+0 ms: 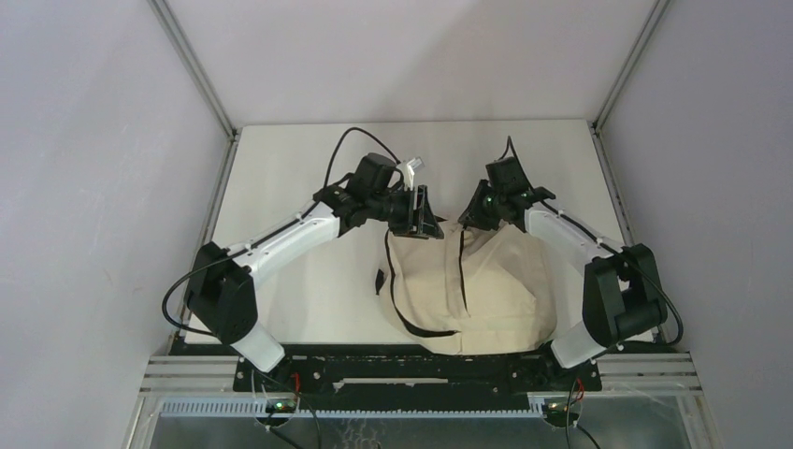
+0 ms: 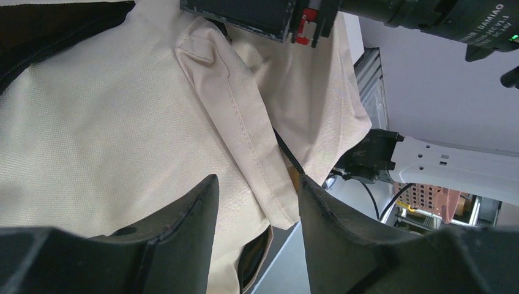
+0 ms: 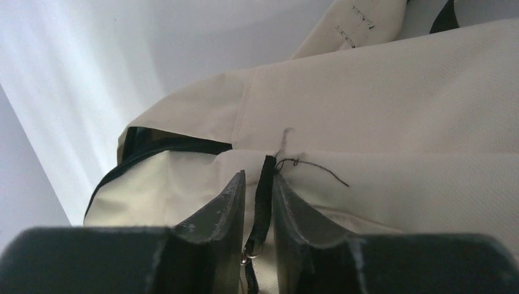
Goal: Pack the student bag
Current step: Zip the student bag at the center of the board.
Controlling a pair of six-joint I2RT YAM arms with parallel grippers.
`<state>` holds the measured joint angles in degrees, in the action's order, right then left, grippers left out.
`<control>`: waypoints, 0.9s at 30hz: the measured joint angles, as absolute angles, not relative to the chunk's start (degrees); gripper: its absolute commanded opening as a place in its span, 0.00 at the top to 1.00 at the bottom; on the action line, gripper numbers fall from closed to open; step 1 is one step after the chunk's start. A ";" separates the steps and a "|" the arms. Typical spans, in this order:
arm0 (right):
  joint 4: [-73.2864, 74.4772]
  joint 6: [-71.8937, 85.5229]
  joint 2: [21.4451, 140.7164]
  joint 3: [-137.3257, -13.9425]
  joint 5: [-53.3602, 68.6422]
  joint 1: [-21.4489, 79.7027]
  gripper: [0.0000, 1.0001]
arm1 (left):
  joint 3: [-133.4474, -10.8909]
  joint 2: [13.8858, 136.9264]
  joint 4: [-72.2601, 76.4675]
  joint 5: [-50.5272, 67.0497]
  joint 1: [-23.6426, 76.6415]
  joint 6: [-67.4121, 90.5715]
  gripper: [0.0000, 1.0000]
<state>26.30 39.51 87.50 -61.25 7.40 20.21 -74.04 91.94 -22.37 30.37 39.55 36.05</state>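
The lower part of the stitched fold (image 2: 266, 187) sits between my left fingers, so my left gripper should move toward the fold's end (image 2: 199, 49) beside my right gripper before closing.
The student bag (image 1: 486, 285), a cream canvas backpack with black straps and zippers, lies on the table between the arms. My left gripper (image 1: 425, 213) is at its far left edge. In the left wrist view the left gripper (image 2: 257, 187) is open, its jaws wide apart around a stitched fold of the bag (image 2: 245, 128) beside a black zipper line. My right gripper (image 1: 474, 213) is at the bag's far top edge. In the right wrist view the right gripper (image 3: 258, 184) has its jaws nearly closed on a black zipper pull cord (image 3: 265, 184) with a small metal ring.
The bag's dark lining shows through an open zipper gap (image 3: 165, 144). A black strap (image 1: 411, 323) loops out to the bag's left. The white table (image 1: 299, 168) is walled by grey panels on three sides. The right arm's black wrist (image 2: 422, 15) hangs close beside the left gripper.
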 measured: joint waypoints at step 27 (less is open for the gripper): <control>25.63 39.40 79.59 -61.67 8.58 23.35 1.00 | -74.87 102.63 -19.20 34.11 37.67 39.24 0.45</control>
